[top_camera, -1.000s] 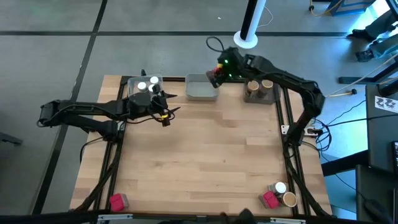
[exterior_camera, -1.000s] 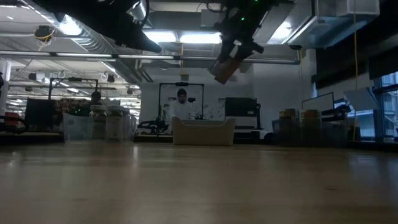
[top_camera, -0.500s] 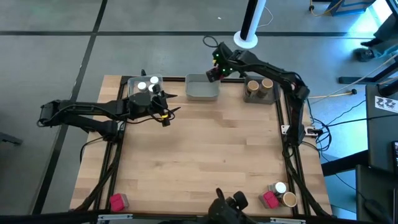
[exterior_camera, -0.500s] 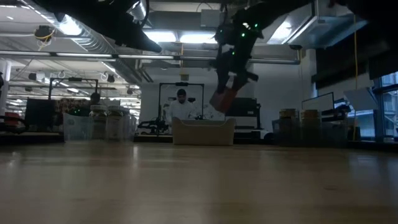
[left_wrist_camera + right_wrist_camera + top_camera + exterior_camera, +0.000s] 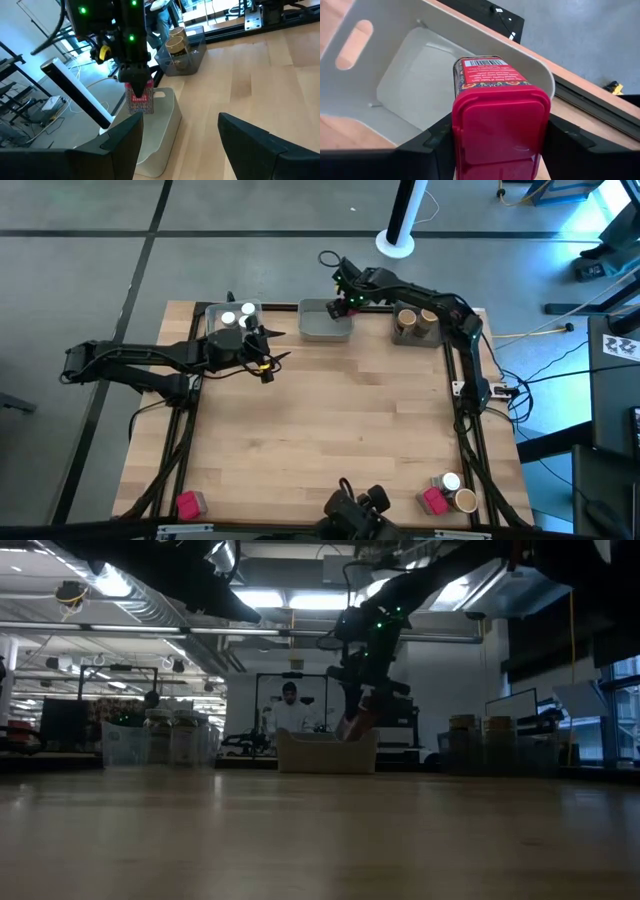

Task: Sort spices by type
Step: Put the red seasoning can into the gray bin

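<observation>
My right gripper is holding the red can (image 5: 487, 72) lid up over the empty grey middle tray, and it should go on lowering the can until the can's bottom touches the tray's bottom (image 5: 420, 80).
My right gripper (image 5: 346, 301) is shut on a red blocky can (image 5: 497, 112) over the far right corner of the grey middle tray (image 5: 322, 328); the left wrist view shows the can (image 5: 141, 101) hanging over that tray (image 5: 162, 131). My left gripper (image 5: 264, 356) hovers open beside the left tray (image 5: 214, 314), which holds white-capped jars (image 5: 237, 319). Tan-brown jars (image 5: 418, 317) stand in the right tray. Loose near the table's near edge stand a red can (image 5: 186, 503) on the left, and another red can (image 5: 434, 500), a white-capped jar (image 5: 451, 481) and a tan jar (image 5: 466, 500) on the right. My right gripper pinches the red can at its red lid end (image 5: 500, 125), one finger (image 5: 434, 142) on each of two opposite sides. The fingers come from above, pointing down. The can hangs lid up below them, lifted clear, its lower end (image 5: 352, 733) about level with the tray's rim.
The three trays sit in a row along the far edge, and the wide wooden middle of the table (image 5: 330, 420) lies between them and the loose spices. A dark shape (image 5: 355, 508) shows at the near edge. A person (image 5: 289, 710) stands in the room beyond.
My right gripper has carried the red can toward the table's far left and down, from high above the table to just over the grey middle tray's far right corner, tipping to point more steeply down. It has stayed shut on the can. The dark shape has appeared at the near edge.
</observation>
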Controlling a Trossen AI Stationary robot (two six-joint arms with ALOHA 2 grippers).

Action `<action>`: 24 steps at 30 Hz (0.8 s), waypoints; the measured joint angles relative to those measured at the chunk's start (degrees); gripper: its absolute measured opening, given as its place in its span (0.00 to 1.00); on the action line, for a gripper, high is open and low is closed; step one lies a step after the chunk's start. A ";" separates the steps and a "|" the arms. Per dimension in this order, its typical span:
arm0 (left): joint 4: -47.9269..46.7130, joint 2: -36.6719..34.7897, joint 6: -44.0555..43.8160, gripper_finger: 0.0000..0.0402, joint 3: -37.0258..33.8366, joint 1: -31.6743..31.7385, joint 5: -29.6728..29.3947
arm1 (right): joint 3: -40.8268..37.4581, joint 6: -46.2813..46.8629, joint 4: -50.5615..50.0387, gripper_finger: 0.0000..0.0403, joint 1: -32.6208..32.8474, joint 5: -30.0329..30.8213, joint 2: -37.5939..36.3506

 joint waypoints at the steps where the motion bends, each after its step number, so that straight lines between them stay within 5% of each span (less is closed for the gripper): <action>1: 0.01 0.00 -0.02 0.61 0.00 0.00 0.00 | 0.00 0.02 0.03 0.56 0.00 -0.01 0.32; 24: -0.04 0.00 -0.07 0.61 0.00 0.00 0.00 | 0.10 0.39 1.30 0.56 0.02 -0.28 4.36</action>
